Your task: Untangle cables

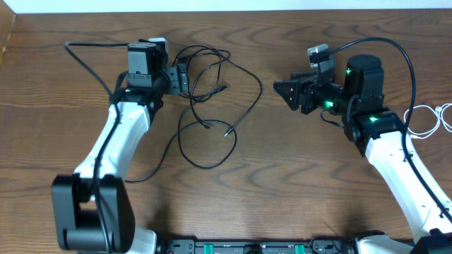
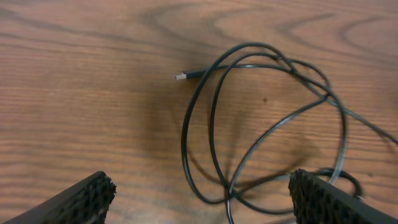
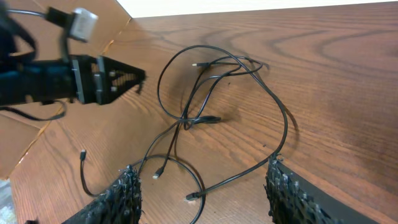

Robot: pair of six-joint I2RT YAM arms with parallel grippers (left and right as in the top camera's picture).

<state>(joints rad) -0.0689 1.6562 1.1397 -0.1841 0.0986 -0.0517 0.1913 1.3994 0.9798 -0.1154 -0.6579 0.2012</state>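
I expect the part of the black cable (image 2: pixel 185 143) that my left gripper should grip next to rise in an arch above the other loops when I lift, because the cable curves in a wide, slack loop (image 2: pixel 205 71).
Thin black cables (image 1: pixel 223 89) lie tangled in loose loops on the wooden table between my two arms. My left gripper (image 1: pixel 178 80) is open at the tangle's left edge. In the left wrist view its jaws (image 2: pixel 202 199) stand wide apart above the black loops (image 2: pixel 183 134), and a silver plug end (image 2: pixel 181 76) lies beyond. My right gripper (image 1: pixel 286 90) is open, to the right of the tangle and apart from it. The right wrist view shows its jaws (image 3: pixel 202 193) open, facing the cables (image 3: pixel 286 127), with plug ends between them on the table. A white cable (image 1: pixel 432 107) lies coiled at the far right.
The table's far edge (image 1: pixel 226 10) runs along the top. A black cord trails from the tangle under my left arm (image 1: pixel 120 134). My left gripper also shows in the right wrist view (image 3: pixel 106 78). The thick arm cable (image 1: pixel 395 46) arches over my right arm.
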